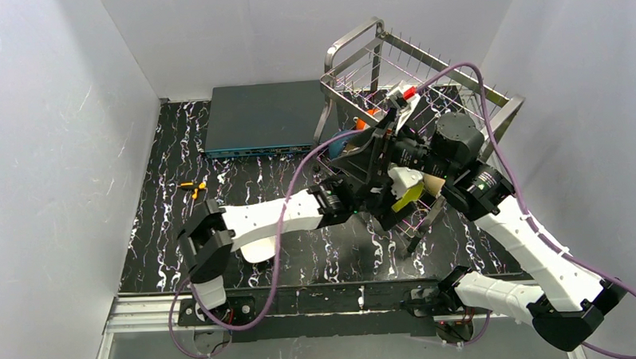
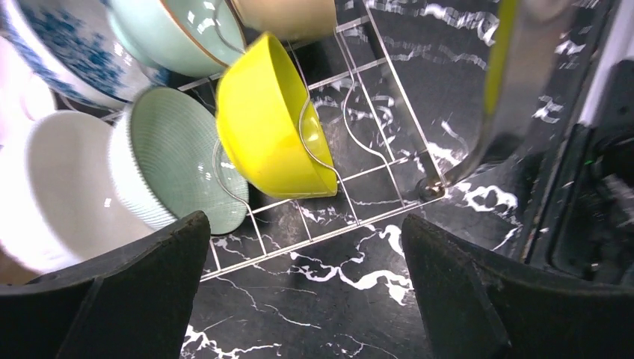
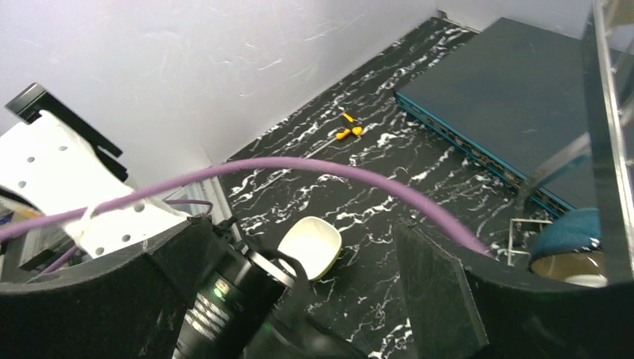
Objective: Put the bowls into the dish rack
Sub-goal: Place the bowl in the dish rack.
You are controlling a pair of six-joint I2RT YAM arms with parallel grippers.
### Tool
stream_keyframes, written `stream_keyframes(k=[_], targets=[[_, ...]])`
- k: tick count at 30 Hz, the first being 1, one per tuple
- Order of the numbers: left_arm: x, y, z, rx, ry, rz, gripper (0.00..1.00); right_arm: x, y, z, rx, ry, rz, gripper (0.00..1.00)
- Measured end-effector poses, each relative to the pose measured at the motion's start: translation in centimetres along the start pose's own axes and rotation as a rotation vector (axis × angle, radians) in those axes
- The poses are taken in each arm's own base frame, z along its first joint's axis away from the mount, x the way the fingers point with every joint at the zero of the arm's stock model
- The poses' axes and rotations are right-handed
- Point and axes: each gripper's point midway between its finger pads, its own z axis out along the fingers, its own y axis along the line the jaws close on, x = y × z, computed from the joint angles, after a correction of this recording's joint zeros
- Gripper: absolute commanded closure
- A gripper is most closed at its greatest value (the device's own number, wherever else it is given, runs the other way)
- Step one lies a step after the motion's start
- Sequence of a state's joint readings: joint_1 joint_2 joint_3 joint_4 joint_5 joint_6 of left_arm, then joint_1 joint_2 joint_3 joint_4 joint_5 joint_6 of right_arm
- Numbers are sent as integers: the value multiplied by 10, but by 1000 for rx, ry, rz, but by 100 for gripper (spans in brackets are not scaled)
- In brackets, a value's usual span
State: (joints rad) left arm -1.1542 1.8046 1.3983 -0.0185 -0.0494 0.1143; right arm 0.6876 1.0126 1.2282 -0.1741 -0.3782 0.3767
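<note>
The yellow-green bowl (image 2: 273,123) is standing on edge in the rack wires. So my open left gripper should keep moving to the cream bowl until my fingers are on both sides of the cream bowl's rim.
The dish rack (image 1: 352,49) stands at the back right, and both arms reach over it. In the left wrist view its lower wires (image 2: 336,230) hold several bowls on edge: a yellow-green bowl (image 2: 265,120), a ribbed pale green one (image 2: 176,161), a white one (image 2: 60,187), a blue-patterned one (image 2: 52,34) and a tan one (image 2: 291,15). My left gripper (image 2: 305,219) hangs open just in front of the yellow-green bowl (image 1: 408,195), holding nothing. My right gripper (image 3: 300,224) is open and empty above the left arm. Beyond it a cream bowl (image 3: 310,247) lies on the table. A dark blue bowl (image 3: 576,228) sits in the rack at the right.
A flat dark grey-blue box (image 1: 265,116) lies behind, left of the rack. A small orange and yellow object (image 1: 192,186) rests on the black marbled table (image 1: 243,174). White walls close in on three sides. A purple cable (image 3: 321,168) crosses the right wrist view.
</note>
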Motion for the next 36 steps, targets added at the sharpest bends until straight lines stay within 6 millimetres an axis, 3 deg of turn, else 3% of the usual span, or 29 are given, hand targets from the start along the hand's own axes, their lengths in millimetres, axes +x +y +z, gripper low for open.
stream_keyframes(k=[4, 8, 16, 24, 32, 36], targets=[[-25, 4, -29, -10, -72, -31, 2, -7, 14, 1, -62, -24, -11, 1], [-17, 4, -40, -14, -68, -55, 2, -9, 27, 0, -116, -29, -8, 1], [24, 10, -51, -87, 14, -124, 2, -1, 24, 1, -109, -7, 34, 1], [50, 26, -73, -223, 107, -255, 2, -3, 13, 2, -62, -23, 38, 1], [106, 51, -95, -405, 289, -453, 2, 0, 5, 3, -32, -22, 47, 1], [145, 61, -111, -478, 367, -553, 2, 6, 2, 4, -25, -12, 55, 1]])
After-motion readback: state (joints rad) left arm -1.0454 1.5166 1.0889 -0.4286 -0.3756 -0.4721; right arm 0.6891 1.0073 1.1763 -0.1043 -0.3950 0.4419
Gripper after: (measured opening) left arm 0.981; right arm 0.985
